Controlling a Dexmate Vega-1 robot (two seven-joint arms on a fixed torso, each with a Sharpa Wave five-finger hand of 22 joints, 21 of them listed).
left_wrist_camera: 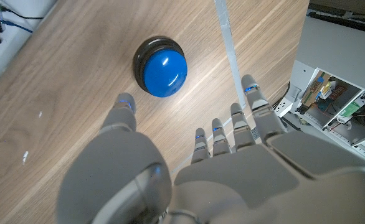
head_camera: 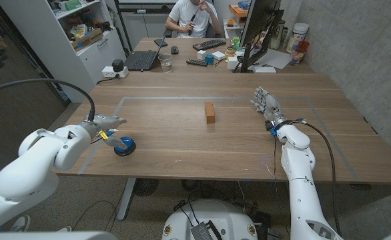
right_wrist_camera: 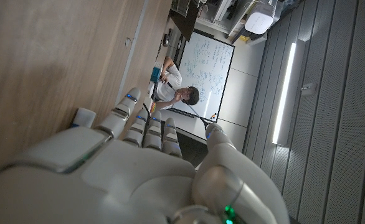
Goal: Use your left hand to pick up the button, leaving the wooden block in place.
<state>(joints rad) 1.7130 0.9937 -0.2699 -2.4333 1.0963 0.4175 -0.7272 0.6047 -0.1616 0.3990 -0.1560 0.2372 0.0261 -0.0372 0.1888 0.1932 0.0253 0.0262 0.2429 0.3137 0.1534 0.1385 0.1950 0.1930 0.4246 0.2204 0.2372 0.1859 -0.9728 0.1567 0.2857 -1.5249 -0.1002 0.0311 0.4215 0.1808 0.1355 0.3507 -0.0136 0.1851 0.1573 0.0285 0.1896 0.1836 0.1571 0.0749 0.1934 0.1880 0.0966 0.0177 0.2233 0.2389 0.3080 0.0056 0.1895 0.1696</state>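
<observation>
The black base point(head_camera: 125, 153) has clear wood all around it, so the button point(head_camera: 124, 144) should come free right away, dome and base together, when I lift it.
The button point(head_camera: 124, 145) has a blue dome on a black base and sits near the table's front left edge; in the left wrist view the button point(left_wrist_camera: 161, 66) lies just beyond my fingertips. My left hand point(head_camera: 105, 125) hovers over it with fingers spread, holding nothing; the same left hand point(left_wrist_camera: 189, 162) shows thumb and fingers apart. The wooden block point(head_camera: 210, 112) stands upright at the table's middle. My right hand point(head_camera: 267, 105) waits at the right, fingers extended and empty, and the right hand point(right_wrist_camera: 139, 155) shows its palm side in the right wrist view.
A taped rectangle point(head_camera: 182, 98) marks the work area on the wooden table point(head_camera: 182, 143). Behind it is a desk with a laptop point(head_camera: 142, 60), keyboard point(head_camera: 209, 45) and monitor point(head_camera: 257, 30); a person point(head_camera: 193, 17) sits there. Shelves point(head_camera: 82, 33) stand at back left.
</observation>
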